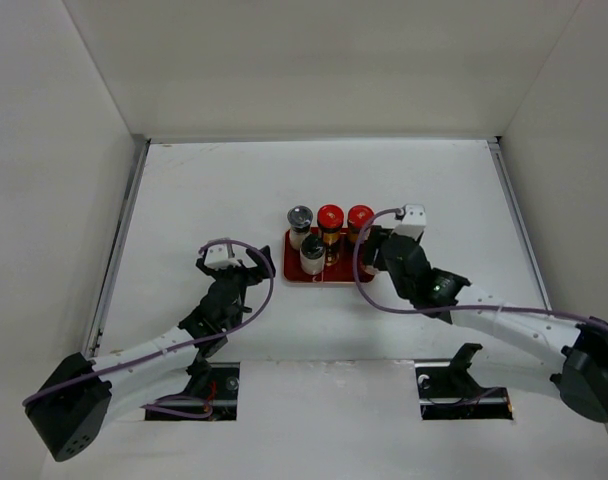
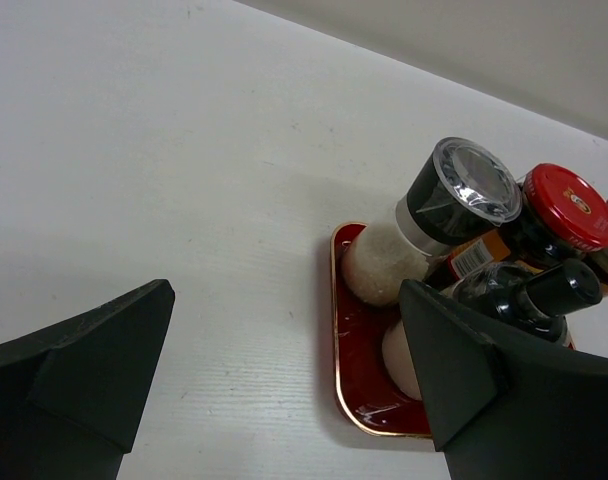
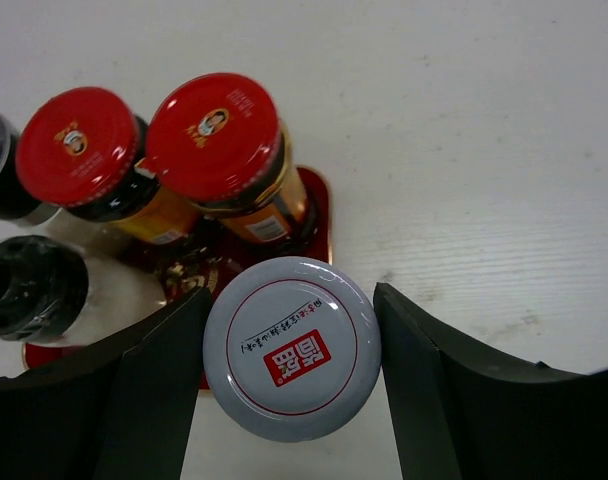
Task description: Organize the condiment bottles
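My right gripper holds the white-capped jar (image 3: 292, 349) upright beside the free corner of the red tray (image 1: 348, 271). I keep moving in and down until the jar stands there.
Four condiment bottles stand on a red tray (image 1: 336, 278): a shaker with a grey top (image 1: 300, 218), two red-capped brown bottles (image 1: 330, 215) (image 1: 360, 216), and a second shaker (image 1: 312, 252) in front. My right gripper (image 1: 381, 250) is at the tray's right end. The right wrist view shows it (image 3: 289, 350) shut on a white-capped jar (image 3: 292, 345), just in front of the red-capped bottles (image 3: 212, 135) (image 3: 76, 140). My left gripper (image 1: 239, 268) is open and empty, left of the tray (image 2: 359, 340); the shakers (image 2: 464, 185) (image 2: 544, 290) are beyond its right finger.
White walls close off the table on the left, back and right. A metal rail (image 1: 119, 245) runs along the left edge. Bare white tabletop (image 1: 184, 190) lies left of and behind the tray.
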Controlling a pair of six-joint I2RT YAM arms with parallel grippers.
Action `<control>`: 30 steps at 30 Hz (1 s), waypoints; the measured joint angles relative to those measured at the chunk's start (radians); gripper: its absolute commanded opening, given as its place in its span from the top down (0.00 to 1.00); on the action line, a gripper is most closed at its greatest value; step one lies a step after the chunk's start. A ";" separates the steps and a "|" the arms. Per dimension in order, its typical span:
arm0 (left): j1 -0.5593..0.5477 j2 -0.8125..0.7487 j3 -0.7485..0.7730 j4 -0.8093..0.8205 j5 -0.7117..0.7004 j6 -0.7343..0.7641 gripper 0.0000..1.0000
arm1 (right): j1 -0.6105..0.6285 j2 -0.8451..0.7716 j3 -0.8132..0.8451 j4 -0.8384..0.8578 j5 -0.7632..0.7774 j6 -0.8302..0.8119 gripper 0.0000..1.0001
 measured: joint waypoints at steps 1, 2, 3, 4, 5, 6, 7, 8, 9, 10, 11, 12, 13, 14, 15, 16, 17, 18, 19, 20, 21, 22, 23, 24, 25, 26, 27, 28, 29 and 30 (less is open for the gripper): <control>0.000 0.000 0.000 0.000 0.000 0.000 0.00 | 0.013 0.017 -0.002 0.019 0.000 0.002 0.45; 0.000 0.000 0.000 -0.002 0.000 0.000 0.00 | 0.026 0.039 -0.002 0.042 -0.002 0.004 0.45; 0.000 0.001 0.000 -0.002 0.000 0.000 0.00 | 0.035 0.061 -0.002 0.067 -0.003 0.004 0.45; 0.000 0.002 0.000 -0.001 0.000 0.000 0.00 | 0.041 0.083 -0.002 0.090 -0.007 0.004 0.45; 0.000 0.003 0.000 -0.001 0.000 0.000 0.00 | 0.047 0.108 -0.002 0.115 -0.014 0.005 0.45; 0.001 0.004 0.000 -0.001 0.000 0.000 0.00 | 0.049 0.130 -0.002 0.135 -0.019 0.004 0.45; 0.001 0.005 0.000 -0.002 0.000 0.000 0.00 | 0.049 0.156 0.001 0.151 -0.026 0.004 0.45; 0.000 0.005 0.000 -0.001 0.000 0.000 0.00 | 0.049 0.180 0.003 0.165 -0.030 0.003 0.45; 0.000 0.004 0.000 -0.001 0.000 0.000 0.00 | 0.049 0.205 0.007 0.178 -0.033 0.003 0.45; 0.000 0.005 0.000 -0.001 0.000 0.000 0.00 | 0.049 0.228 0.011 0.187 -0.036 0.003 0.45; 0.000 0.004 0.000 -0.001 0.000 0.000 0.00 | 0.049 0.252 0.015 0.198 -0.037 0.002 0.45; 0.002 0.005 0.000 -0.001 0.000 0.000 0.00 | 0.049 0.274 0.019 0.209 -0.039 0.001 0.45; 0.002 0.005 0.000 -0.001 0.000 0.000 0.00 | 0.049 0.294 0.022 0.221 -0.043 0.000 0.44; 0.002 0.005 0.000 -0.001 0.000 0.000 0.00 | 0.049 0.311 0.024 0.231 -0.044 -0.001 0.44; 0.002 0.009 0.000 0.001 0.000 -0.001 0.00 | 0.050 0.328 0.027 0.243 -0.044 -0.004 0.44; 0.005 0.016 0.000 0.003 0.000 -0.001 0.00 | 0.050 0.342 0.031 0.251 -0.044 -0.005 0.44; 0.006 0.024 0.000 0.004 0.001 -0.002 0.00 | 0.050 0.356 0.035 0.268 -0.043 -0.012 0.42; 0.006 0.035 0.001 0.004 0.000 -0.005 0.00 | 0.050 0.364 0.039 0.277 -0.043 -0.014 0.40; 0.006 0.046 0.002 0.003 0.000 -0.009 0.00 | 0.050 0.373 0.042 0.292 -0.044 -0.015 0.38; 0.006 0.059 0.005 0.003 0.000 -0.013 0.00 | 0.053 0.382 0.046 0.303 -0.043 -0.016 0.34; 0.006 0.071 0.008 0.002 0.000 -0.017 0.00 | 0.056 0.393 0.050 0.314 -0.042 -0.019 0.31; 0.007 0.086 0.014 -0.002 0.000 -0.020 0.00 | 0.059 0.401 0.053 0.325 -0.042 -0.019 0.27; 0.008 0.101 0.020 -0.006 0.000 -0.024 0.00 | 0.062 0.406 0.055 0.331 -0.041 -0.019 0.23; 0.008 0.114 0.028 -0.012 0.000 -0.028 0.00 | 0.068 0.409 0.056 0.342 -0.040 -0.020 0.15; 0.008 0.124 0.036 -0.019 0.000 -0.033 0.00 | 0.074 0.409 0.058 0.351 -0.037 -0.022 0.10; 0.009 0.134 0.044 -0.026 0.000 -0.038 0.00 | 0.080 0.407 0.063 0.353 -0.032 -0.023 0.04; 0.012 0.141 0.053 -0.033 0.000 -0.044 0.00 | 0.087 0.404 0.068 0.357 -0.028 -0.026 0.00; 0.013 0.146 0.063 -0.042 0.000 -0.050 0.00 | 0.091 0.395 0.071 0.357 -0.023 -0.028 0.00; 0.014 0.148 0.071 -0.051 0.000 -0.056 0.00 | 0.097 0.380 0.071 0.356 -0.018 -0.032 0.00; 0.014 0.148 0.077 -0.059 0.000 -0.061 0.00 | 0.102 0.360 0.071 0.352 -0.014 -0.037 0.00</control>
